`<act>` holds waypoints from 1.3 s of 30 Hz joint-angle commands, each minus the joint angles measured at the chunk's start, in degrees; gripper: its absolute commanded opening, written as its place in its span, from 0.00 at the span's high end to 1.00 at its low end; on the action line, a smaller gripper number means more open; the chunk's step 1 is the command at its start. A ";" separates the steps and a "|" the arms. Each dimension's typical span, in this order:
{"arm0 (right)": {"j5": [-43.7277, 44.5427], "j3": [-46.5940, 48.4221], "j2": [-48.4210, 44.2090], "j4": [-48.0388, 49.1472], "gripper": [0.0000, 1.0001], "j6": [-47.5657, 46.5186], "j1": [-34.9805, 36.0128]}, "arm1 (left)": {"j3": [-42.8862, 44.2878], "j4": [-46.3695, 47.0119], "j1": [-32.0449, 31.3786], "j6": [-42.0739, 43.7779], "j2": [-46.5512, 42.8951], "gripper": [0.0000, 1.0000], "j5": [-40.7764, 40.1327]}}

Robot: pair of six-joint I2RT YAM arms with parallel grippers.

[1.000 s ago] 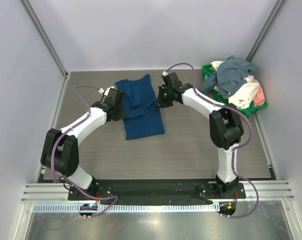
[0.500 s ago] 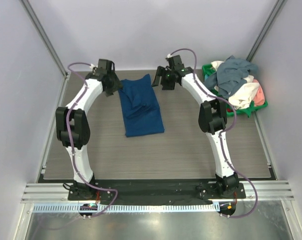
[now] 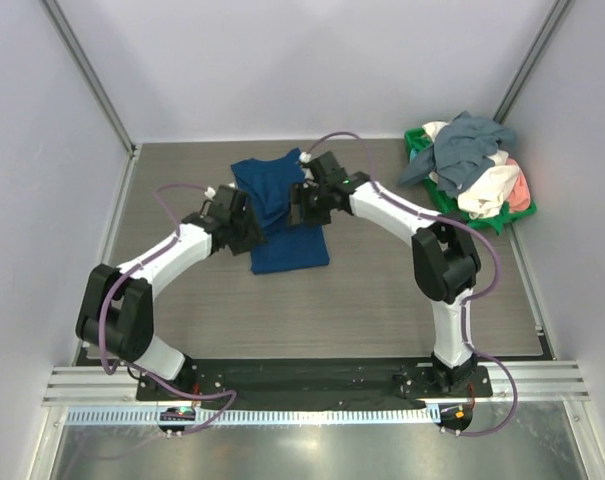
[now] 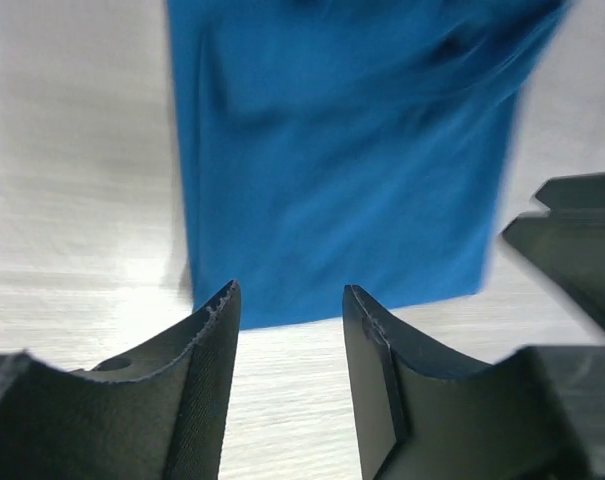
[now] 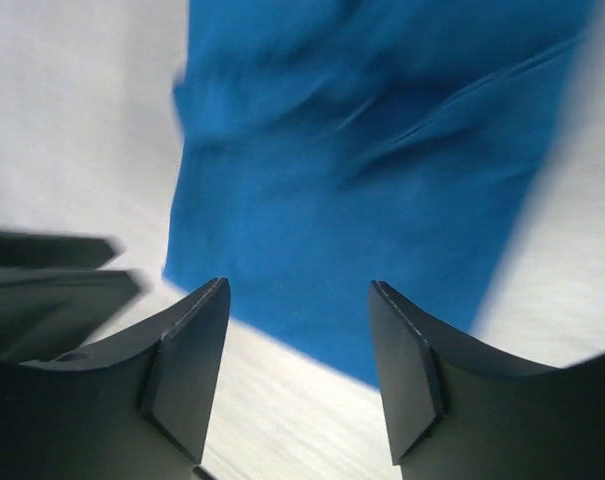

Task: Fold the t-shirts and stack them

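Observation:
Wrinkles run across the blue t-shirt's middle point(image 3: 274, 214). Next, my right gripper straightens the t-shirt's top end point(image 3: 285, 167) first, before my left gripper takes the corner of the t-shirt's hem for the fold.
A blue t-shirt point(image 3: 285, 215) lies on the table, folded into a long narrow strip, with its top end rumpled. My left gripper point(image 3: 250, 228) hangs at the strip's left edge and my right gripper point(image 3: 300, 202) at its right edge, facing each other across it. In the left wrist view the left gripper point(image 4: 287, 300) is open over the near hem of the blue t-shirt point(image 4: 342, 150). The right gripper point(image 5: 300, 290) is likewise open, its tips at the hem of the blue t-shirt point(image 5: 372, 150). Neither holds anything. More t-shirts point(image 3: 469, 150), grey-blue, white and salmon-pink, are heaped in the basket.
The green basket point(image 3: 418, 141) stands at the back right corner against the wall. White walls and metal rails close in the table on the left, back and right. The arms' bases sit on the black plate point(image 3: 312, 378) at the near edge.
Both grippers were shut a second ago and now stand open. The arms swung out to the shirt's far end, then came back to the strip's two sides.

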 commanded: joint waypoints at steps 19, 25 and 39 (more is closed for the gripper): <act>3.93 26.21 23.66 -10.97 0.42 -5.63 6.00 | -20.36 19.16 -1.18 -4.36 2.96 0.62 1.48; 5.69 31.40 27.44 -12.91 0.42 -5.55 6.00 | -25.03 20.30 -1.27 -4.45 2.26 0.63 1.48; 4.11 50.04 33.69 1.75 0.33 12.11 1.61 | -28.11 18.91 -1.97 -5.32 -3.18 0.63 2.45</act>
